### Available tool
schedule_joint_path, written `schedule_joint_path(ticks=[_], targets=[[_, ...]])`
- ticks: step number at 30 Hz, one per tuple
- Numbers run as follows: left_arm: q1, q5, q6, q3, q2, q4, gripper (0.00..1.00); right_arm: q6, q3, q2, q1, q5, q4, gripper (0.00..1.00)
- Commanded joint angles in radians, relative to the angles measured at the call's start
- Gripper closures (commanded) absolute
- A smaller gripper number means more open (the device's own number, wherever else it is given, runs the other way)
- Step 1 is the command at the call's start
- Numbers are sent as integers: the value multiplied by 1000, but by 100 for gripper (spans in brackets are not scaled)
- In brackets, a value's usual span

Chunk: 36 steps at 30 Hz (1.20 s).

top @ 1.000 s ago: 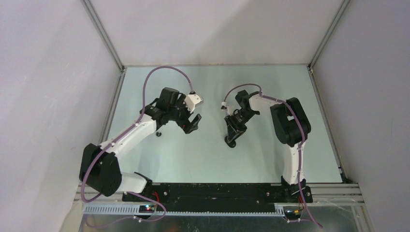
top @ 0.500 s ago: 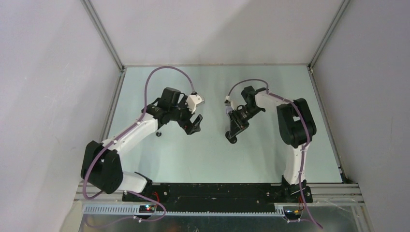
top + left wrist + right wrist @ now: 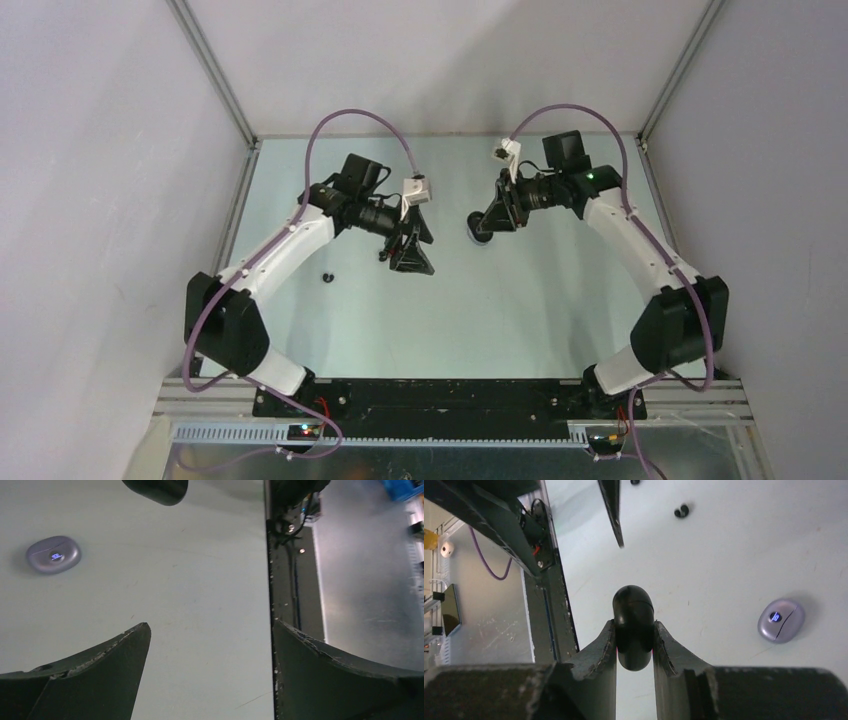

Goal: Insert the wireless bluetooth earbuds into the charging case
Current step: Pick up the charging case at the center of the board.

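Observation:
I should now move my open left gripper toward the case's loose end (image 3: 477, 224) and close it there, since the black charging case (image 3: 634, 612) extends beyond my right gripper's fingers.
My right gripper (image 3: 634, 623) is shut on a closed glossy black charging case (image 3: 633, 625) and holds it above the table. In the top view this gripper (image 3: 484, 228) is at the back middle. A closed pale purple case (image 3: 780, 620) with a blue light lies on the table to its left, partly hidden beneath the black case, and also shows in the left wrist view (image 3: 53, 555). My left gripper (image 3: 209, 625) is open and empty; in the top view it (image 3: 408, 262) hangs left of centre. One black earbud (image 3: 327, 276) lies on the table left of it, also seen in the right wrist view (image 3: 681, 511). No purple earbuds show.
The enclosure's walls and metal frame rails (image 3: 228, 95) close in the table at left, back and right. The black base rail (image 3: 450, 395) runs along the near edge. A second small dark object (image 3: 635, 482) is cut off at the top of the right wrist view.
My right arm has lifted the black case almost straight up from the table. My left gripper has turned and shifted slightly right. The black earbud has not moved.

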Motion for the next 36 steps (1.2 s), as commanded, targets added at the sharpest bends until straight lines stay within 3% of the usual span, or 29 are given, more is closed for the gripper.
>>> schedule_joint_path(ticks=[1, 6, 14, 19, 28, 36], targets=[[-17, 137, -91, 29, 21, 70, 1, 94, -45, -97, 12, -67, 184, 88], [-43, 139, -341, -45, -8, 345, 1, 156, -83, -135, 66, -73, 296, 88], [-101, 149, -335, -53, -14, 331, 1, 196, -149, -163, 132, -121, 360, 87], [-125, 152, -292, -29, -6, 271, 11, 150, -149, -156, 143, -118, 309, 88], [-144, 140, -261, -17, 1, 240, 37, 106, -149, -160, 145, -104, 265, 88], [-147, 134, -272, -11, 6, 243, 44, 79, -149, -152, 154, -113, 240, 88]])
